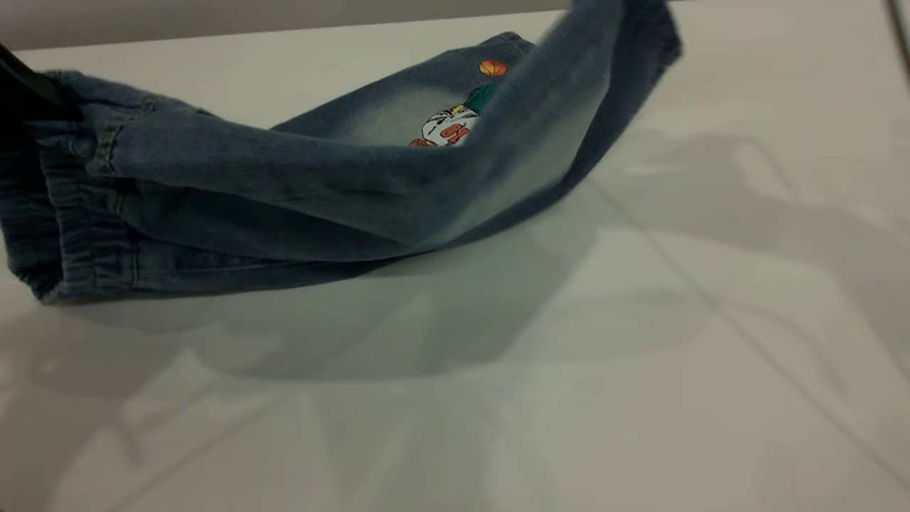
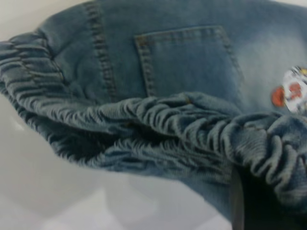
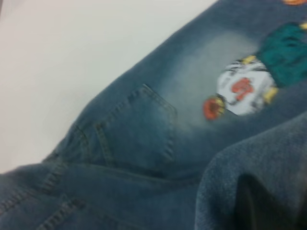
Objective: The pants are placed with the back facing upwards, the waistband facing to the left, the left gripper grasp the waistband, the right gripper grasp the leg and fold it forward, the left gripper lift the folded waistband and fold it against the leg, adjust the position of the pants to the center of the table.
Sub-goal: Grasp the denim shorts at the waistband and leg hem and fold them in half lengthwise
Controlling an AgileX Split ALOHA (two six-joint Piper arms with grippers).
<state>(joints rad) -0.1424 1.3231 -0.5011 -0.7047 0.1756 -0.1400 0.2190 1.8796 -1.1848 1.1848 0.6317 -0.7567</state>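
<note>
The plain leg (image 1: 537, 145) is hanging over the flat printed leg. My right gripper should go on moving the plain leg forward until it covers the basketball-player print (image 1: 452, 124).
The blue denim pants (image 1: 284, 185) hang partly lifted over the white table (image 1: 640, 370). At the far left the gathered waistband (image 1: 64, 213) is raised, and my left gripper (image 1: 32, 85) is shut on it. In the left wrist view a dark finger (image 2: 254, 201) sits under the ruched waistband (image 2: 168, 120). The plain leg (image 1: 569, 92) rises to the top edge, out of the exterior view. My right gripper (image 3: 261, 201) is shut on this leg (image 3: 240, 158), mostly hidden by denim. Below it the printed leg (image 1: 398, 114) lies flat, showing the basketball-player print (image 3: 242, 91) and a back pocket (image 3: 139, 129).
The tabletop's far edge (image 1: 284, 28) runs behind the pants. Bare white table (image 3: 72, 57) lies beside the pants, with shadows of the arms across its near part.
</note>
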